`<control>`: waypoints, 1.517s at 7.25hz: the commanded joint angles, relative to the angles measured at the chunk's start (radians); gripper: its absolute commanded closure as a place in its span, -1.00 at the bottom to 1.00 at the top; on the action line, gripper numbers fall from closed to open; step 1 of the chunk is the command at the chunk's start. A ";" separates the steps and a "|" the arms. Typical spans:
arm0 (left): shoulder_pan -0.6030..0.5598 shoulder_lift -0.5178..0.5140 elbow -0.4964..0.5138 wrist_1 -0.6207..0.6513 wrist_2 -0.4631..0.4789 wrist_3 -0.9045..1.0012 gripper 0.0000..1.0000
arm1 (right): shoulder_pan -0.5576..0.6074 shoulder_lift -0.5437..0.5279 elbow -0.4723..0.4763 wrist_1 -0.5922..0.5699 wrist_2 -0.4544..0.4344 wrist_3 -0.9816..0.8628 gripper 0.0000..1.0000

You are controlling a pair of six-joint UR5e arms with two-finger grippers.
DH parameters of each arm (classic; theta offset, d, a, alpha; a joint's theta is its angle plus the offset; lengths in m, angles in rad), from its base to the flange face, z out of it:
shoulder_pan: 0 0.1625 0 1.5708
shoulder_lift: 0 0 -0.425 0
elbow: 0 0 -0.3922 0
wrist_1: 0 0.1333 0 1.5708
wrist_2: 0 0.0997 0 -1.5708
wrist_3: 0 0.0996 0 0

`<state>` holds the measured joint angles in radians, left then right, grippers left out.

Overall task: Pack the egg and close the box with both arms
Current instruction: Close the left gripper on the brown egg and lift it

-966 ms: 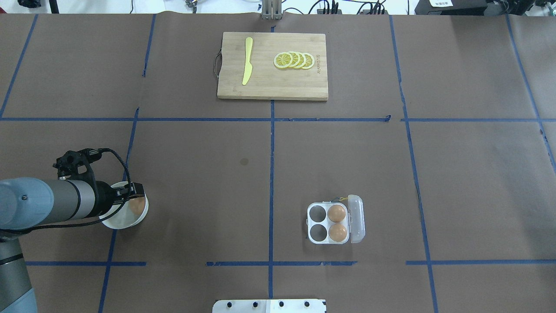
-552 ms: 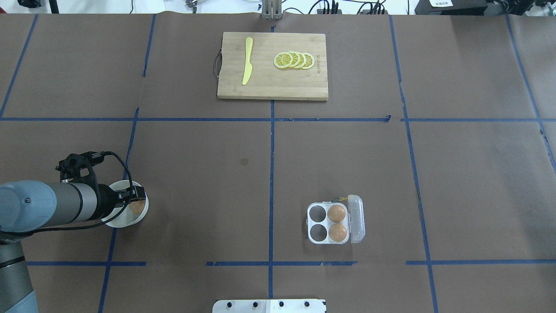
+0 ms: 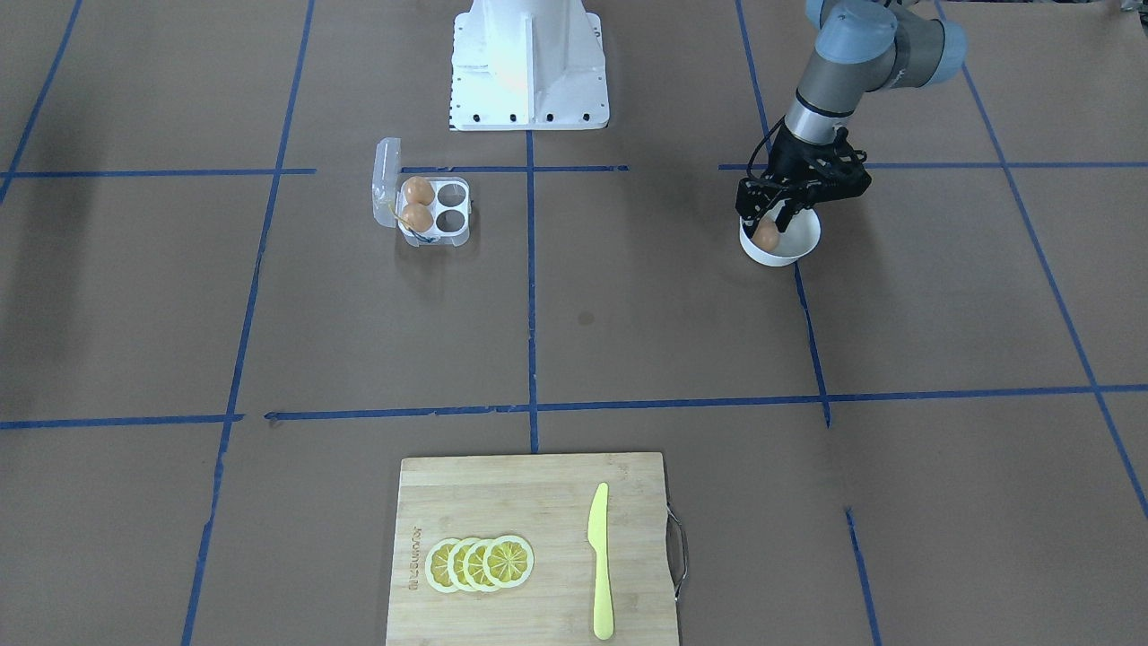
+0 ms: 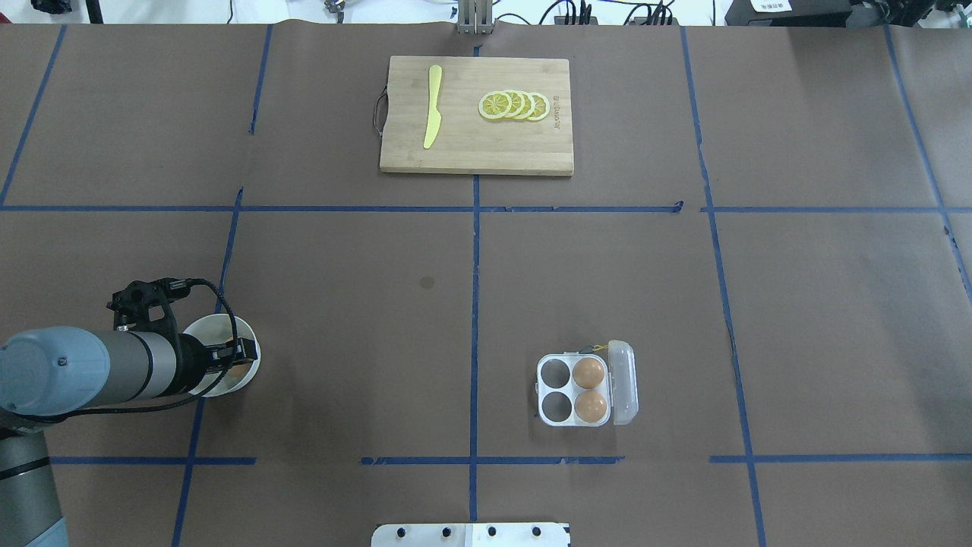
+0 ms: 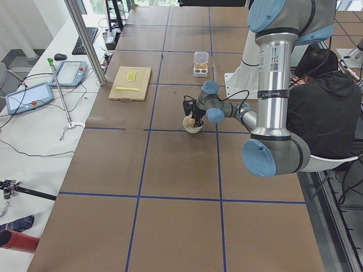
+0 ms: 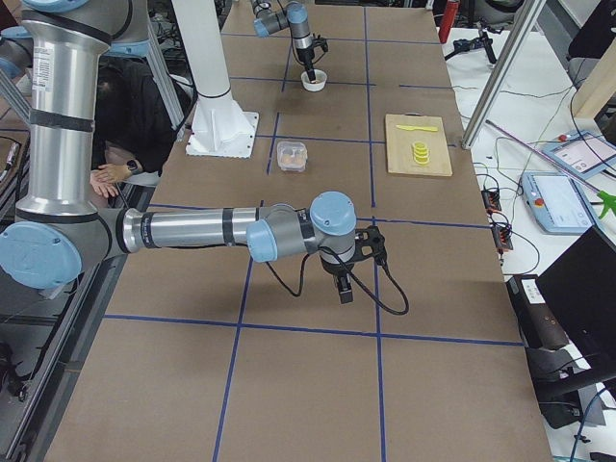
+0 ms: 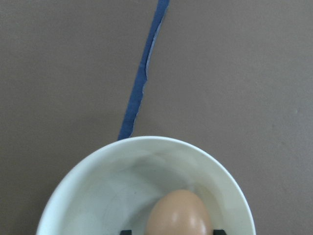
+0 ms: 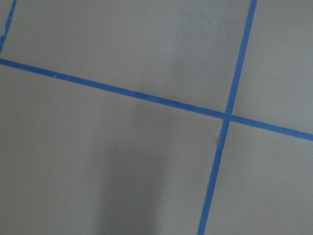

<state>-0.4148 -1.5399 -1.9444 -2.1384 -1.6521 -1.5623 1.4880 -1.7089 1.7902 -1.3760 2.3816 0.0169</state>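
Observation:
My gripper will leave an empty bowl when it lifts the brown egg out, since the bowl's clear white bottom [image 7: 111,203] shows beside the egg.
A brown egg [image 7: 178,215] lies in a round white bowl [image 7: 146,142] at the near left of the table. My left gripper [image 3: 767,224] reaches down into the bowl [image 3: 804,240] with its jaws open, one finger on each side of the egg [image 3: 765,237]. In the overhead view the gripper [image 4: 241,357] hides most of the egg. The clear four-cell box [image 4: 541,389] stands open to the right, its lid [image 4: 623,382] folded out. Two other brown eggs [image 4: 588,372] [image 4: 591,406] fill its right cells and the left cells are empty. My right gripper [image 6: 344,289] hangs over bare table; I cannot tell its state.
A wooden cutting board [image 4: 477,156] with a yellow knife [image 4: 433,106] and lemon slices [image 4: 514,105] lies at the far middle. The white robot base [image 3: 527,63] stands at the near edge. A seated person [image 5: 320,107] is behind the robot.
My left gripper has moved down into the bowl and slightly toward the near edge, so that it now covers most of the egg. The box has not moved.

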 commanded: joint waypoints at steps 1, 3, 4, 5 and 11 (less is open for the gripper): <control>0.001 0.003 0.002 0.000 0.002 0.001 -0.18 | 0.002 0.000 0.000 0.000 -0.001 0.000 -1.00; 0.001 -0.002 0.004 0.000 0.017 0.001 0.26 | 0.002 0.000 0.000 0.000 0.001 -0.002 -1.00; -0.002 -0.002 0.001 0.000 0.023 0.022 0.71 | 0.002 0.000 0.000 0.000 0.001 0.000 -1.00; -0.016 0.006 -0.013 -0.002 0.025 0.094 1.00 | 0.002 0.000 0.002 0.000 0.001 -0.002 -1.00; -0.036 -0.011 -0.136 -0.191 0.118 0.405 1.00 | 0.002 0.003 0.005 0.000 -0.001 0.002 -1.00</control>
<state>-0.4587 -1.5346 -2.0752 -2.2382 -1.5639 -1.2379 1.4895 -1.7066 1.7946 -1.3760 2.3813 0.0182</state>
